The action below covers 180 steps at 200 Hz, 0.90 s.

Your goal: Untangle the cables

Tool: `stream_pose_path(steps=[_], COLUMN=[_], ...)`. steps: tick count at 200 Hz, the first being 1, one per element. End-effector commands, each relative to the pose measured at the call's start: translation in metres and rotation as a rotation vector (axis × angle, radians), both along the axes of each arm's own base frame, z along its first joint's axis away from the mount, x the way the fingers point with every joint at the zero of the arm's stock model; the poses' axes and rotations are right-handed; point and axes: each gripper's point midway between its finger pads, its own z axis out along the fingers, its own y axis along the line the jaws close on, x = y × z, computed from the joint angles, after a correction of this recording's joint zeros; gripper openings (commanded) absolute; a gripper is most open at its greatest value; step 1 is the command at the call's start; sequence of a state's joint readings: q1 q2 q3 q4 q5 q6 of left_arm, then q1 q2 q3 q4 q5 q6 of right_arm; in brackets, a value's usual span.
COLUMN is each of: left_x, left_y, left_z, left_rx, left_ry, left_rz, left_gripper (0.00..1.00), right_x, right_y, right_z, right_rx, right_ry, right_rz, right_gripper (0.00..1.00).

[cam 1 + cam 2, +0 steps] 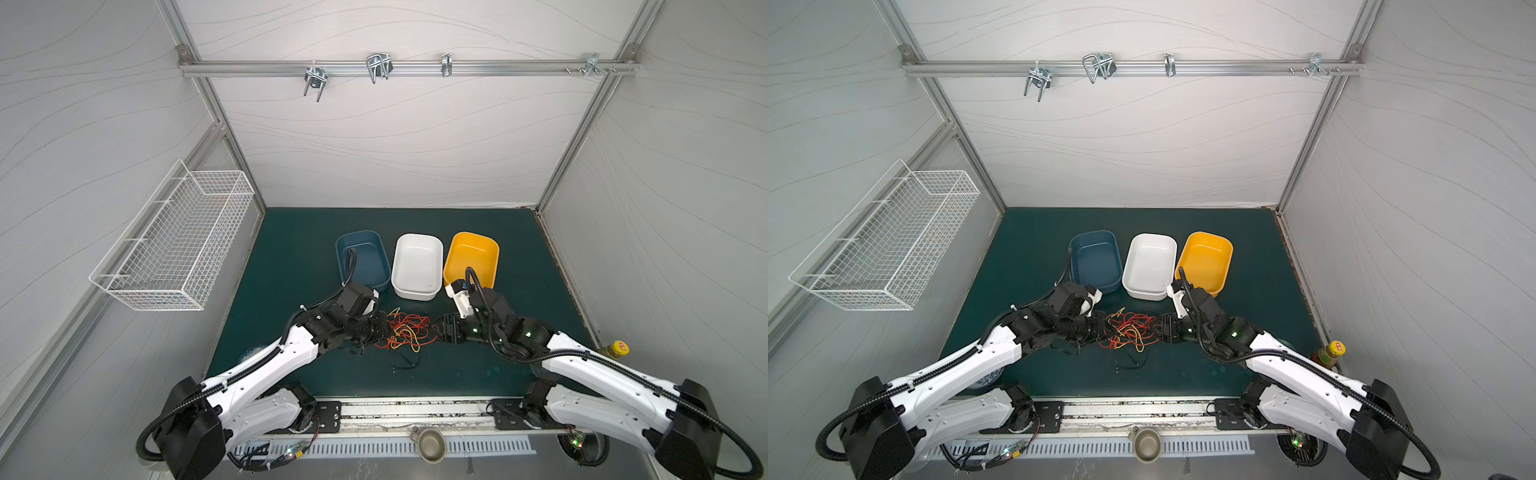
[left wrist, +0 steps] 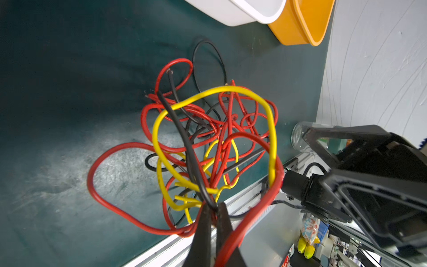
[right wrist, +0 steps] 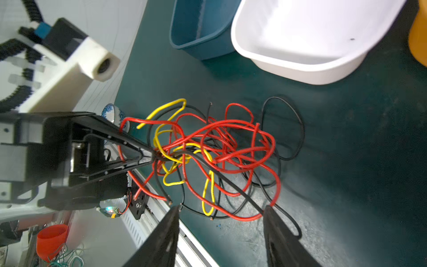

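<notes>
The robot has the black cable lying over the red loops [image 3: 226,179] in sight, so its right gripper should pinch it alone [image 3: 252,203] and pull it out while the left gripper holds the bundle.
The cables [image 1: 409,332] [image 1: 1129,332] lie as one tangle of thin red, yellow and black wires on the green mat, in front of the tubs. My left gripper [image 1: 384,330] [image 2: 213,207] is at the tangle's left side, shut on the cables: black and red strands are pinched at its tips and the bundle [image 2: 215,129] fans out from there. My right gripper [image 1: 436,328] [image 3: 222,208] is at the tangle's right side, open. A red loop and a black strand [image 3: 215,148] cross just ahead of its tips, and one black cable runs past the outside of a finger.
Blue [image 1: 365,257], white [image 1: 417,266] and yellow [image 1: 473,253] tubs stand in a row behind the tangle. A wire basket [image 1: 174,241] hangs on the left wall. A bottle [image 1: 617,349] stands at the mat's right edge. A small bowl [image 1: 428,442] sits on the front rail.
</notes>
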<state>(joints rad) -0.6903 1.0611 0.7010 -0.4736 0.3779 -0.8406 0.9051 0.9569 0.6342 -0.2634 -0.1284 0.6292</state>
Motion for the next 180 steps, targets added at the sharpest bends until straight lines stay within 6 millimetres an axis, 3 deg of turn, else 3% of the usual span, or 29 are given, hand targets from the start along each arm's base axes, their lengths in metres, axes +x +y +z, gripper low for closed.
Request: stream_pose_path(steps=[1, 48, 97, 180], left_x=[0.004, 0.0, -0.005, -0.004], left_y=[-0.016, -0.016, -0.014, -0.013], left_z=[0.028, 0.032, 0.033, 0.033], left_rx=[-0.064, -0.063, -0.055, -0.036], left_ry=[-0.048, -0.053, -0.054, -0.055], left_rz=[-0.073, -0.101, -0.124, -0.129], left_gripper=[0.0, 0.0, 0.0, 0.0], right_x=[0.001, 0.008, 0.018, 0.0], right_y=[0.013, 0.024, 0.022, 0.032], right_z=[0.018, 0.004, -0.006, -0.018], right_rx=[-0.01, -0.098, -0.169, -0.102], right_ry=[-0.097, -0.139, -0.169, -0.128], right_rz=[0.055, 0.12, 0.112, 0.167], right_gripper=[0.59, 0.52, 0.43, 0.41])
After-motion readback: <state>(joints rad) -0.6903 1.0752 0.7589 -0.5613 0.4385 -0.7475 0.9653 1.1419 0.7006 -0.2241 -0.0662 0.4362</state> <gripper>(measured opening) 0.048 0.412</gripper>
